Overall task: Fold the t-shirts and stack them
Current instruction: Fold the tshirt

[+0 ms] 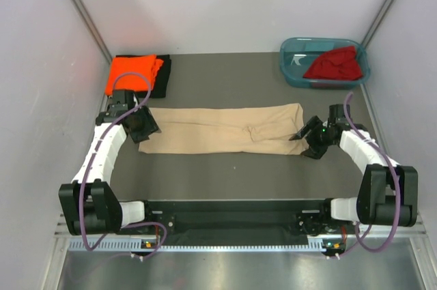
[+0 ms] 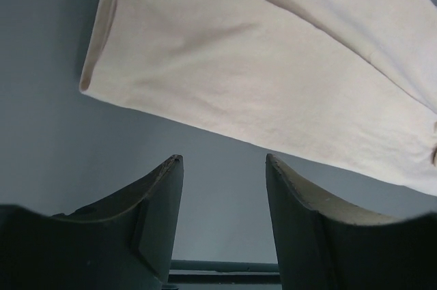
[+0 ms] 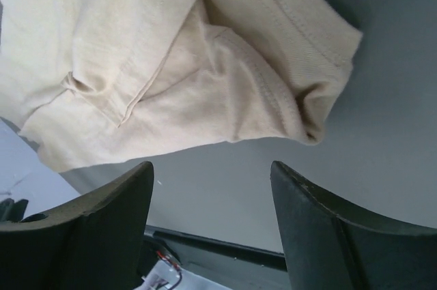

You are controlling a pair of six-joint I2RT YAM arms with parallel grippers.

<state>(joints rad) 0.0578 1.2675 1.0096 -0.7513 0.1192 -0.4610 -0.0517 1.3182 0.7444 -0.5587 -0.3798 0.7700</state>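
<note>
I should first turn the beige-tan t-shirt's long strip (image 1: 218, 133) with my right gripper by pulling the strip's rumpled end (image 1: 284, 144) toward the tub, because the strip lies crosswise between my grippers.
The beige-tan t-shirt (image 1: 225, 129) lies as a long folded strip across the middle of the table; it also shows in the left wrist view (image 2: 273, 78) and the right wrist view (image 3: 177, 58). My left gripper (image 1: 145, 126) is open and empty at the strip's left end, just off the cloth (image 2: 224, 160). My right gripper (image 1: 305, 141) is open and empty at the strip's right end, just off the cloth (image 3: 212, 167). The folded orange t-shirt (image 1: 133, 73) lies on the folded black t-shirt (image 1: 162, 80) at the back left. The dark red t-shirt (image 1: 334, 65) lies crumpled in the tub.
A teal plastic tub (image 1: 295, 71) stands at the back right corner. Pale walls close in the table on the left, right and back. A black rail (image 1: 232, 211) runs along the near edge between the arm bases.
</note>
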